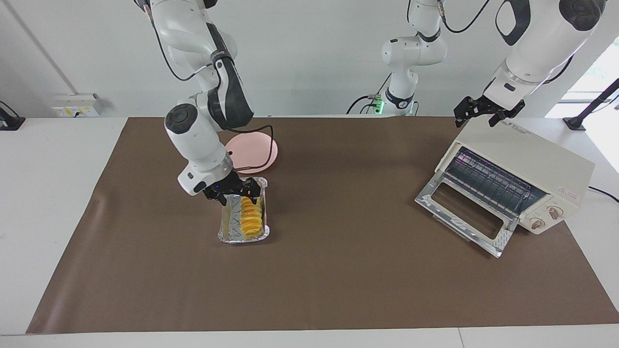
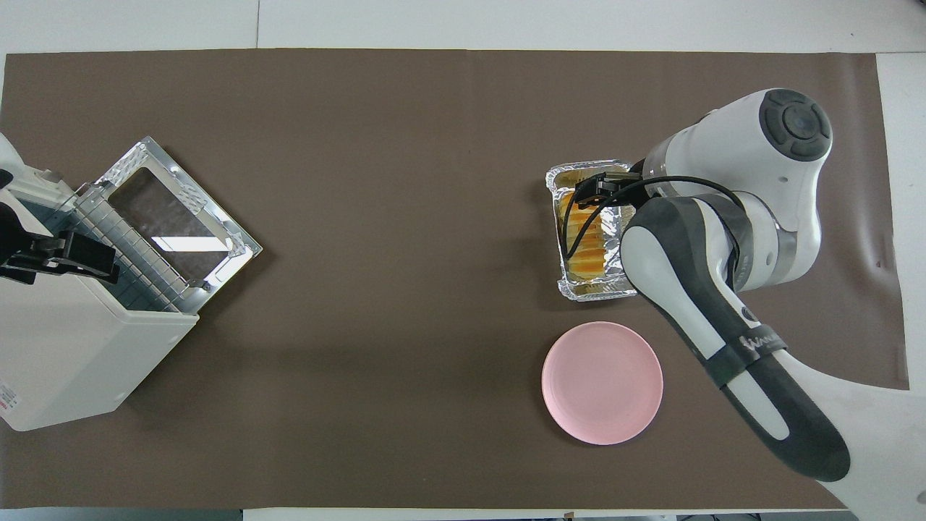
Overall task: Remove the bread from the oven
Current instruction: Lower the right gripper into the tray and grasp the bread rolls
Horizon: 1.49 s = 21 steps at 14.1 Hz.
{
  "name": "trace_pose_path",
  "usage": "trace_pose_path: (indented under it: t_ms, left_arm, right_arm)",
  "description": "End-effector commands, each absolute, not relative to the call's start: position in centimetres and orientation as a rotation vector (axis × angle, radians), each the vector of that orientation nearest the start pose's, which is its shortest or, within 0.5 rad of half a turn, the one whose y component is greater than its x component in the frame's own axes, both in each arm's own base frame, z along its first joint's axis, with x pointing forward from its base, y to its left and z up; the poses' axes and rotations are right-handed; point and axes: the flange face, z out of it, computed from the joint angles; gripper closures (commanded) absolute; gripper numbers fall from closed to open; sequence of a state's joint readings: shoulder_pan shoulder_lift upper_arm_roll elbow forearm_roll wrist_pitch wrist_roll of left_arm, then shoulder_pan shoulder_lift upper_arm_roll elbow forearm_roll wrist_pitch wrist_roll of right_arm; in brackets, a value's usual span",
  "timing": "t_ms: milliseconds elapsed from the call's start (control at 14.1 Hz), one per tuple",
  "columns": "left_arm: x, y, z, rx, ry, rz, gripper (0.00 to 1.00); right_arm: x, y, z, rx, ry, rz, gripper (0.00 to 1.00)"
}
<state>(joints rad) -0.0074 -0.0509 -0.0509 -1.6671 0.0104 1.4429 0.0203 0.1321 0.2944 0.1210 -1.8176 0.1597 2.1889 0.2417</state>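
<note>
My right gripper's fingers stand open in line with the bread's narrow width [image 1: 251, 216], so I should keep lowering them into the foil tray until they straddle the bread [image 2: 588, 250].
The golden ridged bread [image 1: 252, 215] [image 2: 586, 250] lies in a crinkled foil tray [image 1: 226, 236] [image 2: 600, 292] on the brown mat, toward the right arm's end of the table. My right gripper [image 1: 235, 192] [image 2: 597, 192] hangs open over the tray's end farther from the robots and holds nothing. At the left arm's end stands the cream oven [image 1: 532, 162] [image 2: 65, 354]. Its glass door [image 1: 464, 215] [image 2: 173, 210] is dropped open and the wire rack is bare. My left gripper [image 1: 485, 114] [image 2: 59, 255] waits open over the oven's top.
A round pink plate [image 1: 258, 151] [image 2: 602, 382] sits beside the foil tray, nearer to the robots. The right arm's cable hangs above the tray. Bare brown mat lies between the tray and the oven.
</note>
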Motion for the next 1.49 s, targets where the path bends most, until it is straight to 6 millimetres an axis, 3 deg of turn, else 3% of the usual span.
trace_pose_path:
  t_ms: [0,426,709,851,922,993,1135,1206,1418]
  left_arm:
    - [51.6,-2.7,60.1,-3.121,0.114,0.250,0.00]
    - [51.6,-2.7,60.2,-3.121,0.114,0.250,0.00]
    - [51.6,-2.6,60.1,-3.119,0.121,0.254,0.00]
    - [51.5,-0.9,60.2,-3.108,0.072,0.261,0.00]
    - [51.6,1.2,60.2,-3.111,0.004,0.252,0.00]
    - [51.6,2.4,60.3,-3.113,-0.032,0.245,0.00]
    - [51.5,3.6,60.3,-3.114,-0.066,0.248,0.00]
    - [51.5,3.6,60.3,-3.114,-0.069,0.248,0.00]
    - [51.6,2.6,60.3,-3.113,-0.040,0.248,0.00]
  right_arm:
    - [63.2,15.1,35.5,-2.967,0.156,-0.063,0.00]
    - [63.2,15.8,32.5,-2.945,0.235,-0.089,0.02]
    - [61.9,16.9,30.8,-2.953,0.214,-0.065,0.08]
    - [61.5,16.7,30.5,-2.957,0.214,-0.051,0.10]
    - [61.4,16.7,30.5,-2.958,0.211,-0.047,0.15]
    - [61.3,16.7,30.2,-2.961,0.202,-0.037,0.27]
    - [61.3,16.3,30.2,-2.963,0.210,-0.027,0.79]
    - [61.3,16.2,30.2,-2.964,0.209,-0.018,1.00]
    - [61.5,15.7,31.9,-2.968,0.207,-0.002,1.00]
